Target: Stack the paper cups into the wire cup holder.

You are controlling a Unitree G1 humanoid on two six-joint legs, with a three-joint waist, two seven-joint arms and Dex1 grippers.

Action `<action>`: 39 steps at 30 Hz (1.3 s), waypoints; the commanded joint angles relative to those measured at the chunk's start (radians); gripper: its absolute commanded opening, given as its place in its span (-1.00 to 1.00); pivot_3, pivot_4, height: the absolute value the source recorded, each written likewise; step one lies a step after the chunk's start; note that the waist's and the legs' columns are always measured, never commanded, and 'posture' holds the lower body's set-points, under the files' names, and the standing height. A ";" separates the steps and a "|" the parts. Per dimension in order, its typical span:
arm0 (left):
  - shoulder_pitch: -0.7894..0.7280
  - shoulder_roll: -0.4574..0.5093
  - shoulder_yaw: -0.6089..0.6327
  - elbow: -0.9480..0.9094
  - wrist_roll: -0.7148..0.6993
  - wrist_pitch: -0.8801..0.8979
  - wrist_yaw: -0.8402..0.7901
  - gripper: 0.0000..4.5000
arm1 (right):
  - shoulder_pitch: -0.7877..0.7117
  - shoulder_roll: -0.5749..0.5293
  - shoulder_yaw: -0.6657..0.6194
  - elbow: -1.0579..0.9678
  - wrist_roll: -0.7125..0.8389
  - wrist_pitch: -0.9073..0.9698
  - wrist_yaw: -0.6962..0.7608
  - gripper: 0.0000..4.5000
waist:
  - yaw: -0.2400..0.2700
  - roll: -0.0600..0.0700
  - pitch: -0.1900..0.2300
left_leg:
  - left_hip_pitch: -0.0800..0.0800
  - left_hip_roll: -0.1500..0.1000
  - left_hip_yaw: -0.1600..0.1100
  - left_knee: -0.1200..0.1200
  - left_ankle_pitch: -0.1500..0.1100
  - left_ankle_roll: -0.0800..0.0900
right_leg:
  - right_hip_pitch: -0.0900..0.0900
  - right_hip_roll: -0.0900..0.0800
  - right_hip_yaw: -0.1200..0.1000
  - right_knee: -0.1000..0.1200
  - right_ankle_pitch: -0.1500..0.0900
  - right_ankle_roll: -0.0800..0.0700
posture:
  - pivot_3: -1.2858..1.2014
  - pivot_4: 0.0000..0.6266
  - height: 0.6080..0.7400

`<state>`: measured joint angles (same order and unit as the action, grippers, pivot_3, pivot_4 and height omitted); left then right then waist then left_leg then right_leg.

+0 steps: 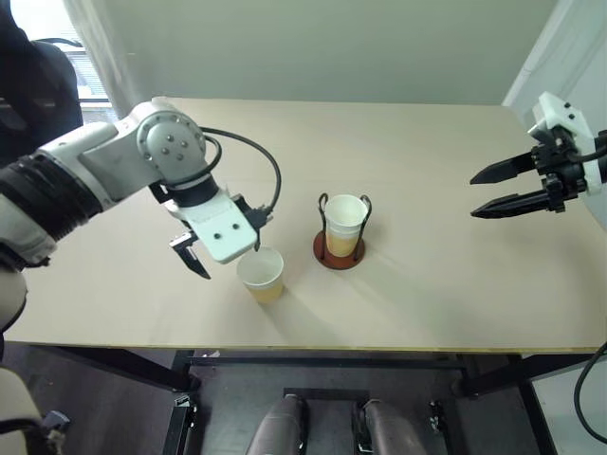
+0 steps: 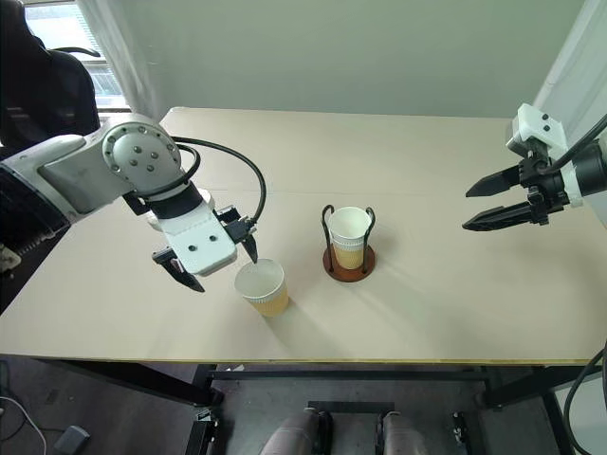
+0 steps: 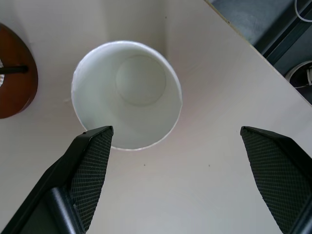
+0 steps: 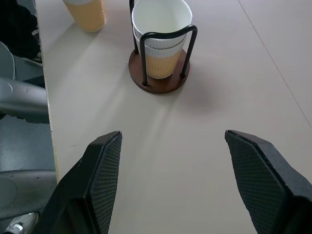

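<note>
My left gripper should carry on going down until both fingers straddle the cup's rim, and then close. One finger hangs over the loose cup's opening (image 2: 261, 278) and the other is past the cup's side.
One loose paper cup (image 1: 261, 275) stands upright near the table's front edge, its white inside facing up (image 3: 126, 92). My left gripper (image 1: 229, 261) points down just above it, open and holding nothing. One finger (image 3: 92, 151) hangs over the cup's rim, the other stands out past the cup's side. To the right of this cup is the wire cup holder (image 1: 322, 254), with two nested paper cups (image 1: 344, 223) inside its black loops (image 4: 161, 34). Far to the right, my right gripper (image 1: 474, 197) hovers open and empty above the table, pointing toward the holder.
The pale wooden table (image 1: 427, 303) ends at its front edge just in front of the loose cup. A dark chair (image 2: 38, 85) and a curtain stand beyond the table's far left corner. Bare tabletop lies between the holder and my right gripper.
</note>
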<state>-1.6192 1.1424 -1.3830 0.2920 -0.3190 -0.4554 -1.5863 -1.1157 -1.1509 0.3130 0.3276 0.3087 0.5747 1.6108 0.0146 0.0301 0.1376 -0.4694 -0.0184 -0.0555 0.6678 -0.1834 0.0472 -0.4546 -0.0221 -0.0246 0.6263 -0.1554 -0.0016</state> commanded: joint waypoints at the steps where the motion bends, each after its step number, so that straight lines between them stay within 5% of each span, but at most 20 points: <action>1: 0.025 0.008 0.070 -0.026 0.019 0.001 -0.028 0.99 | -0.021 -0.010 -0.019 -0.014 0.002 0.003 0.004 0.52 | -0.001 0.000 0.000 | 0.000 0.000 0.000 0.000 0.000 0.000 | 0.000 0.000 0.000 0.000 0.000 0.000 | 0.03 -0.52 1.00; 20: 0.214 -0.056 0.215 -0.009 0.172 -0.075 -0.028 0.99 | -0.021 0.018 -0.029 0.001 -0.011 0.003 0.004 0.52 | -0.001 0.000 0.000 | 0.002 0.000 -0.001 0.000 0.001 -0.001 | 0.000 0.000 0.000 0.001 0.001 -0.002 | 0.03 -0.52 1.00; 24: 0.222 -0.075 0.220 0.020 0.182 -0.116 -0.028 0.59 | -0.010 0.033 -0.043 0.020 -0.037 -0.027 0.003 0.52 | -0.001 0.000 0.000 | 0.002 0.000 -0.001 0.000 0.001 -0.001 | 0.000 0.000 0.000 0.001 0.001 -0.002 | 0.03 -0.52 1.00; 34: 0.211 -0.090 0.212 0.047 0.150 -0.098 -0.028 -0.99 | 0.017 0.096 -0.124 0.097 -0.059 -0.129 -0.033 0.52 | -0.001 0.000 0.000 | 0.002 0.000 -0.001 0.000 0.001 -0.001 | 0.000 0.000 0.000 0.001 0.002 -0.003 | 0.03 -0.52 1.00; 39: 0.188 -0.101 0.212 0.084 0.137 -0.091 -0.028 -0.99 | 0.029 0.105 -0.160 0.112 0.044 -0.136 0.004 0.52 | 0.000 0.000 0.000 | 0.002 0.000 -0.001 -0.001 0.001 -0.002 | 0.001 0.000 0.000 0.001 0.002 -0.003 | 0.03 -0.52 1.00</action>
<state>-1.3965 1.0380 -1.1936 0.3565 -0.1685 -0.5454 -1.5863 -1.0789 -1.0281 0.1967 0.4443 0.2965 0.4415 1.5990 0.0144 0.0301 0.1376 -0.4673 -0.0184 -0.0561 0.6670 -0.1826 0.0454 -0.4541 -0.0221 -0.0249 0.6272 -0.1534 -0.0044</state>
